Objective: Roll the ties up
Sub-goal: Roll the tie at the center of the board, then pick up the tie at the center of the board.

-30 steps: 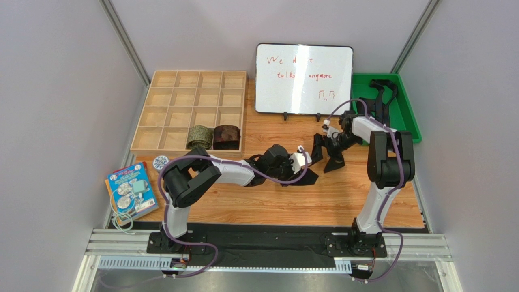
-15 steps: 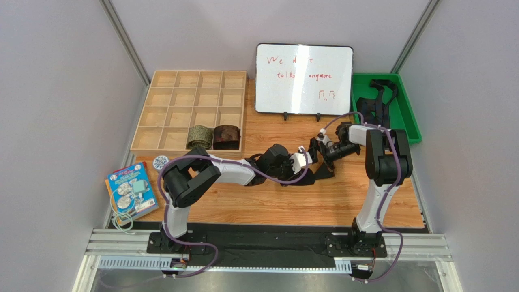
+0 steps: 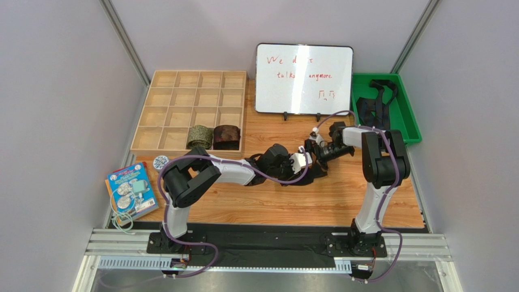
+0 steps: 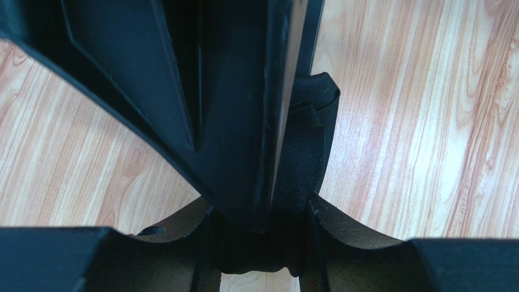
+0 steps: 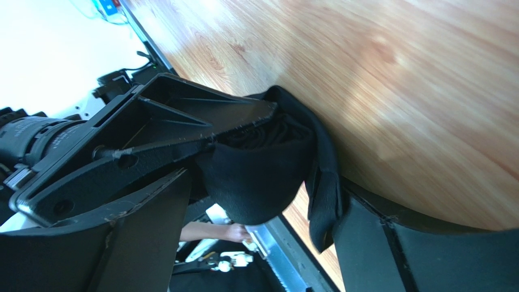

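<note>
My left gripper holds the black tie (image 3: 312,175) and blocks its way to the wooden tray (image 3: 229,116), so it should move clear before my right gripper carries the tie over.
A black tie (image 3: 312,174) is bunched on the table's middle, between both grippers. My left gripper (image 3: 306,159) is shut on it; in the left wrist view (image 4: 259,213) the tie's woven band (image 4: 304,146) runs between my fingers. My right gripper (image 3: 317,148) is open with its jaws wide to either side of the tie's rounded bunch (image 5: 256,176), seen in the right wrist view (image 5: 265,194). One right finger (image 4: 213,91) reaches in beside the band. An olive-green coil (image 3: 199,135) and a reddish-brown coil (image 3: 226,136) sit in the wooden tray (image 3: 141,121).
A green bin (image 3: 407,115) at the back right holds more black ties (image 3: 373,100). A whiteboard (image 3: 303,78) stands at the back middle. A book (image 3: 130,190) and a small round disc (image 3: 161,162) lie at the front left.
My right gripper has moved left to meet the left gripper and now straddles the tie. The tie's loose end has drawn in. The left arm has barely moved.
</note>
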Tool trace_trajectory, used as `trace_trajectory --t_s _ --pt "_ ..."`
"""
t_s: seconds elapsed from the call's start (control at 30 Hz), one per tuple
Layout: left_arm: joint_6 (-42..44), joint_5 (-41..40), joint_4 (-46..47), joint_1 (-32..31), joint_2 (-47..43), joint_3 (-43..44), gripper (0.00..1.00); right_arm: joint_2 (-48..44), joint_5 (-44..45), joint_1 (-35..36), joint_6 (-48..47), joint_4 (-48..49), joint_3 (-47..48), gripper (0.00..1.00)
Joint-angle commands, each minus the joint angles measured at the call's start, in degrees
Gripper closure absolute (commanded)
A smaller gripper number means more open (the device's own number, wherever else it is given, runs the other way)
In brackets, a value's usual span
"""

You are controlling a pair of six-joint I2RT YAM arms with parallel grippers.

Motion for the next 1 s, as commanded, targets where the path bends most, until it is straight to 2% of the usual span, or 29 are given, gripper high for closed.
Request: trace_trajectory --t_s 0.0,0.07,0.27,0.37,0.4,0.43,0.5,0.53,0.6,0.7,0.8,0.93,0.97 --pt "1.1 -1.6 -12.7 0.0 3.7 -2.2 0.74 -2.0 1.2 1.7 -0.7 2.9 0.8 0.19" --pt "0.9 -1.7 -12.6 0.0 3.6 -2.3 0.74 -2.2 2.4 2.3 -0.5 3.0 1.2 0.23" --pt "0.9 -1.9 -12.8 0.0 3.4 -2.5 0.73 -3.7 7.0 2.8 -0.5 0.4 2.2 0.51" --pt "0.3 -2.0 -12.9 0.1 3.3 -2.4 0.71 -4.0 7.6 2.8 -0.5 -0.7 2.5 0.74" --pt "0.2 -2.1 -13.0 0.2 3.1 -2.4 0.7 -3.9 7.7 2.9 -0.5 -0.9 2.7 0.94" --pt "0.1 -2.0 -12.9 0.3 2.9 -2.5 0.66 -3.8 7.9 2.9 -0.5 -1.2 2.9 1.0" --pt "-0.7 -1.8 -12.9 0.5 2.0 -2.5 0.59 -3.6 8.0 2.9 -0.5 -1.7 3.0 1.0" --pt "-1.2 -1.7 -12.9 0.7 1.6 -2.6 0.48 -3.6 8.0 2.9 -0.5 -1.7 3.0 1.0" --pt "-3.0 -0.7 -12.6 1.4 -0.8 -2.9 0.35 -3.7 8.0 2.9 -0.5 -1.6 3.0 1.0" --pt "-5.8 1.3 -10.3 2.7 -6.8 -5.0 0.21 -4.0 7.6 2.9 -0.5 -1.5 4.3 1.0" --pt "-8.1 4.1 -9.3 3.9 -14.5 -7.2 0.13 -5.0 5.5 2.9 2.6 -0.3 5.6 1.0" --pt "-12.5 6.0 -10.6 6.5 -25.3 -10.0 0.12 -6.7 1.7 3.4 6.8 2.4 7.5 1.0" --pt "-14.2 7.7 -15.4 9.7 -33.6 -11.1 0.12 -7.7 -0.1 4.8 9.6 3.6 9.4 1.0"
